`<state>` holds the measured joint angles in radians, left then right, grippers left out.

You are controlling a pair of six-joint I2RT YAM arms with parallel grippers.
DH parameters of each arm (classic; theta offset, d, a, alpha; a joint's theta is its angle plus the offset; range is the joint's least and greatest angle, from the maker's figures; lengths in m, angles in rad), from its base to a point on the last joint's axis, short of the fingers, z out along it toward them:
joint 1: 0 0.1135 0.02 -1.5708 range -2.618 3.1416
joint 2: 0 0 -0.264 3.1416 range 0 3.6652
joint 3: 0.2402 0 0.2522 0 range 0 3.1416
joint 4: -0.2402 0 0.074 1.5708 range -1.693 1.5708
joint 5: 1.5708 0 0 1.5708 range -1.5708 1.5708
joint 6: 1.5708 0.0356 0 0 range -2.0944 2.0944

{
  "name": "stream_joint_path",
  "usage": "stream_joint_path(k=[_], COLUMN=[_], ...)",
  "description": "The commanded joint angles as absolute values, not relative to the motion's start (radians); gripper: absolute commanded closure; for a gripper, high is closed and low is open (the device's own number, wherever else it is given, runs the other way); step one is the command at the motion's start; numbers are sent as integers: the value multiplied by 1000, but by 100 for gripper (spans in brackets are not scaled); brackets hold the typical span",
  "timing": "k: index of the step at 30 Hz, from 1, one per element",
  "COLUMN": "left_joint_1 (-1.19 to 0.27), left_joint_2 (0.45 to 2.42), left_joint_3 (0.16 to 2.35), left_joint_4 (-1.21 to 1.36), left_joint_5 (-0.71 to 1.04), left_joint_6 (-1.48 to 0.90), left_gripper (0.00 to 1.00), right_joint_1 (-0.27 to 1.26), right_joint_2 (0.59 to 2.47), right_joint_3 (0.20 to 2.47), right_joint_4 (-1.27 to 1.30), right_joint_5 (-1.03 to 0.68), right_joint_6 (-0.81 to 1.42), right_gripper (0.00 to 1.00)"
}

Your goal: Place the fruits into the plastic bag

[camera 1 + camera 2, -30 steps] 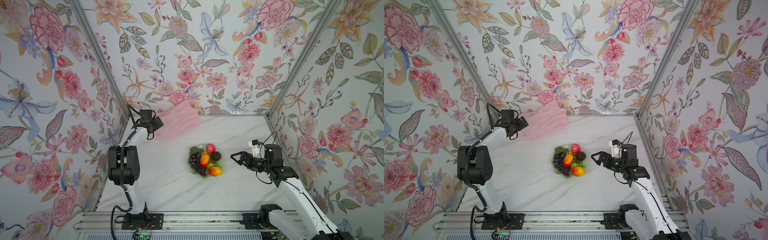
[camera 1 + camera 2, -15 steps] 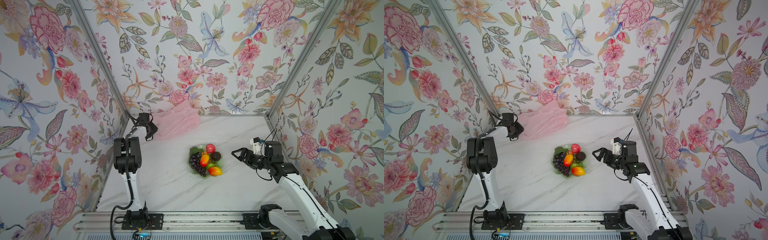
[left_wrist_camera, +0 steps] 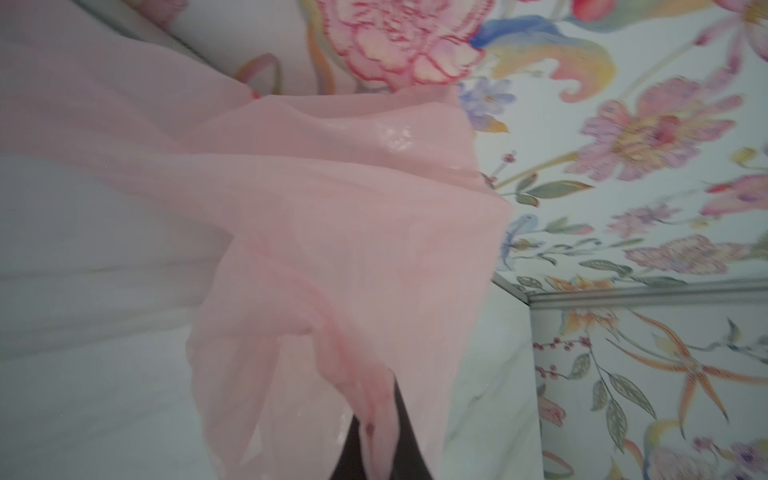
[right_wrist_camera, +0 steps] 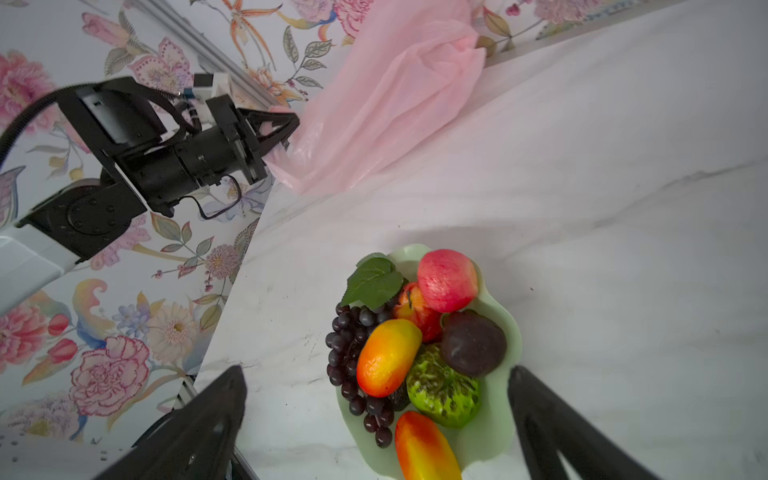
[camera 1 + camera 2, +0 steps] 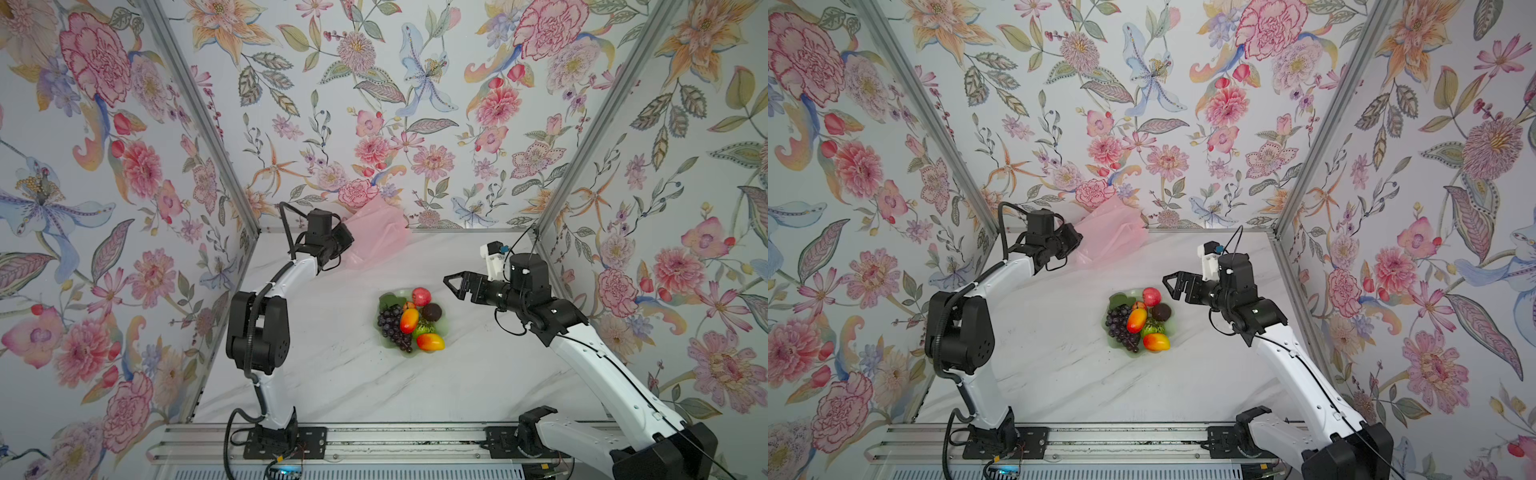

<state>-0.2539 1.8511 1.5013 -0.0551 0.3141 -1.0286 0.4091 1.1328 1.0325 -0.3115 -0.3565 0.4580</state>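
Next, I take the bag (image 5: 392,229) with my right gripper, because the plastic bag hangs crumpled from one fold (image 5: 354,256) in my left gripper. This will free my left gripper for the bag's other end.
The fruits lie heaped on a pale green dish (image 5: 445,328) mid-table: a grape bunch (image 5: 392,328), a red apple (image 5: 421,296), two mangoes (image 5: 409,321), a green fruit (image 4: 442,390) and a dark brown round one (image 4: 473,343). The plastic bag (image 5: 378,237) (image 5: 1113,237), thin and pale pink, sits crumpled against the back wall. My left gripper (image 5: 347,245) (image 3: 380,432) is shut on a fold of the bag's near-left edge. My right gripper (image 5: 451,282) (image 4: 376,374) hangs open just right of the dish, above the fruits, touching nothing.
Flowered walls close in the marble table (image 5: 332,374) on the left, back and right. The bag lies along the back wall, left of the middle. A metal rail (image 5: 374,440) with both arm bases runs along the front edge.
My left gripper has gone from open to shut, pinching the bag's edge, and its arm has shifted slightly right. The right arm has risen and shifted, and the fruits have not moved.
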Motion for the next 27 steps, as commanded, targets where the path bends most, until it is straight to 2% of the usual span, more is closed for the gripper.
stream_joint_path(k=[1,4,7,12,17,27], left_joint_1=[-332,-396,-446,-518,-559,-607], left_joint_2=[1801,1786,1778,1780,1777,1779], left_joint_3=[1508,1520,1547,1636,1652,1652], left_joint_4=[-3,7,-6,-82,-107,-105], left_joint_5=[328,312,300,275,260,255], left_joint_6=[-1102,-1127,-1132,-1097,-1094,-1101], left_gripper=[100,100,100,100,100,100], right_joint_1=[505,567,565,580,594,625], right_joint_2=[1167,1140,1141,1266,1338,1419], right_joint_3=[1065,928,816,933,1000,1079], right_joint_4=[-185,84,315,247,280,305], right_joint_5=[-244,-212,-177,-203,-178,-133], right_joint_6=[211,6,-62,-232,-234,-308], right_gripper=[1,1,3,9,17,20])
